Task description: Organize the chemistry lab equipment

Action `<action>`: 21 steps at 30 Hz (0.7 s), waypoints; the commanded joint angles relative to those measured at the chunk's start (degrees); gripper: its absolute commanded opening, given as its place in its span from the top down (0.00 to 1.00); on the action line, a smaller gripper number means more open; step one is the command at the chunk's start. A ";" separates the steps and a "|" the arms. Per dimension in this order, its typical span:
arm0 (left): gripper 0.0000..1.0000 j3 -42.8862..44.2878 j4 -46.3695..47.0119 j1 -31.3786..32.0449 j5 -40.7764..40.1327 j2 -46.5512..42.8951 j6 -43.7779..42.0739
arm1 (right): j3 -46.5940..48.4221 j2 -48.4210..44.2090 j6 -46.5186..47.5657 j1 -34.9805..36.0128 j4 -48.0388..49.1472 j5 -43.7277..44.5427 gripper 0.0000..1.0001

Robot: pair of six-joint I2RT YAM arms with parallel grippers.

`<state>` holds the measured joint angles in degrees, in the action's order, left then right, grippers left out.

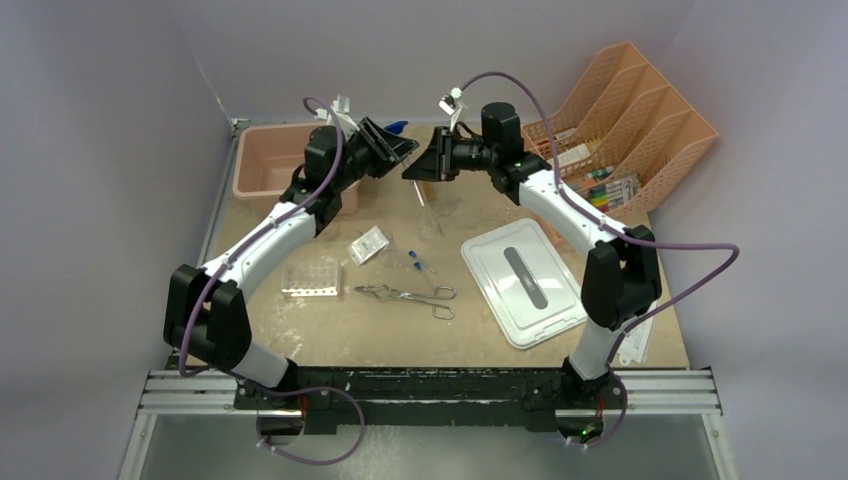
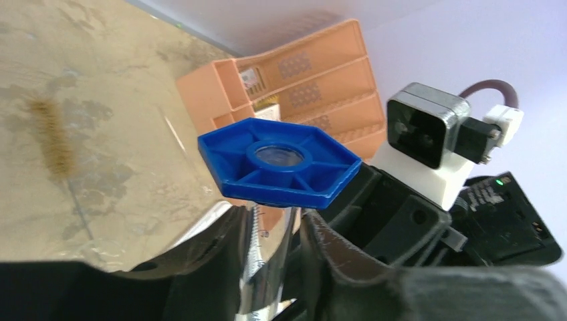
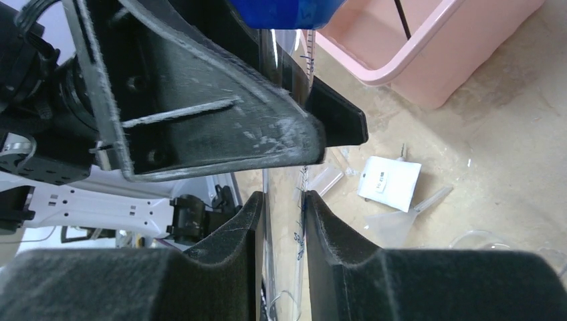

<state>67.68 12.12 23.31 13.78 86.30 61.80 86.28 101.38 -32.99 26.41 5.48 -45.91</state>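
My right gripper needs to open and move back, since both grippers are on the graduated cylinder's tube (image 3: 285,181), before my left gripper takes the cylinder to the pink bin (image 1: 268,165).
A clear graduated cylinder (image 2: 267,257) with a blue hexagonal base (image 2: 281,164) is held in the air between both arms at the back middle of the table. My left gripper (image 2: 277,224) is shut on the tube just below the base. My right gripper (image 3: 282,204) is shut on the same tube (image 3: 284,227) further along. In the top view the two grippers meet, left (image 1: 400,150) and right (image 1: 418,168), with the blue base (image 1: 397,127) showing behind them. Silver tongs (image 1: 405,296), a clear tube rack (image 1: 312,277), a small bag (image 1: 368,244) and blue-capped vials (image 1: 417,262) lie on the table.
A pink bin (image 1: 262,165) stands at the back left, also in the right wrist view (image 3: 434,53). An orange file organizer (image 1: 625,120) is at the back right. A white lid (image 1: 522,280) lies right of centre. A brush (image 2: 50,137) and a clear funnel (image 3: 401,224) lie on the table.
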 commanded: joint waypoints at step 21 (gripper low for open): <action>1.00 5.40 -6.23 0.51 -6.36 -0.56 -4.64 | -5.48 -3.94 5.68 0.10 -3.08 -2.05 0.43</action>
<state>69.58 4.05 23.79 8.14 86.02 58.70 82.52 101.03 -30.52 26.50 3.86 -46.50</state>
